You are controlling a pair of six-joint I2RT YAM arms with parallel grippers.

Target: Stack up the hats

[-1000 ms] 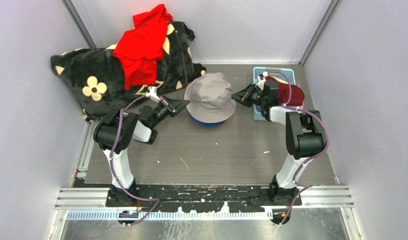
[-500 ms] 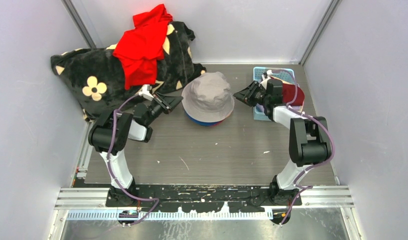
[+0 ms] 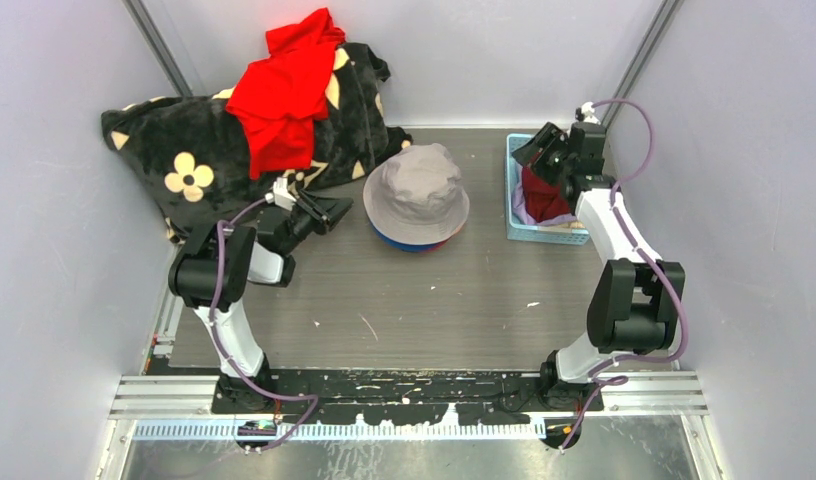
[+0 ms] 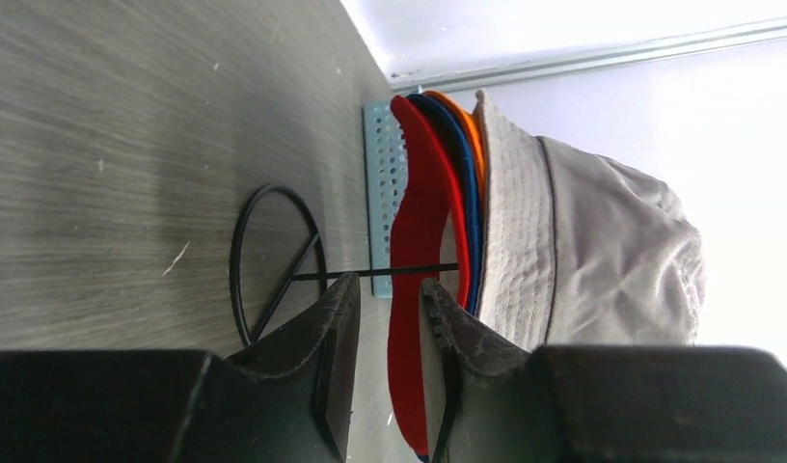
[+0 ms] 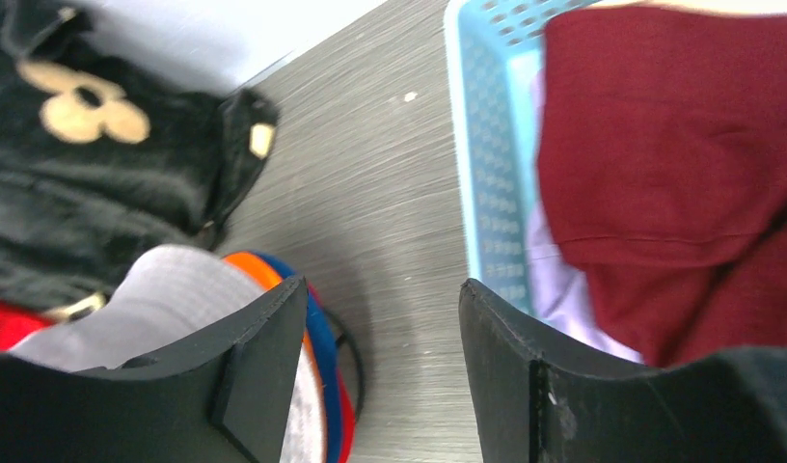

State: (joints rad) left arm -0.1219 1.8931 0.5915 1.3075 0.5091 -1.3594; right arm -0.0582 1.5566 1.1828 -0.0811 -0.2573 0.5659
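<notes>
I should keep lowering my open right gripper into the basket until its fingers are on both sides of the hat's fold (image 5: 650,251), because the maroon hat (image 3: 546,201) lies free on top of the lilac cloth.
A stack of hats (image 3: 416,195) sits mid-table: a grey hat (image 4: 583,251) on top, with orange, blue and red brims (image 4: 414,241) showing under it. My left gripper (image 3: 340,209) is just left of the stack, low over the table, open, with nothing between its fingers (image 4: 339,328). A maroon hat (image 3: 544,195) lies in the light blue basket (image 3: 544,234) at the right. My right gripper (image 3: 531,152) hovers over the basket's far-left corner, open and empty. The right wrist view shows the maroon hat (image 5: 660,174) to its right and the grey hat (image 5: 168,289) to its left.
A black blanket with cream flowers (image 3: 194,160) fills the back left corner, with a bright red garment (image 3: 284,95) on it. A black wire stand (image 4: 274,260) shows under the stack. Pale lilac cloth (image 5: 563,289) lies below the maroon hat. Grey walls close in on the left, the right and the back.
Both grippers have let go of the grey hat's brim and opened. The left one drew back to the left. The right arm swung up and back over the basket.
</notes>
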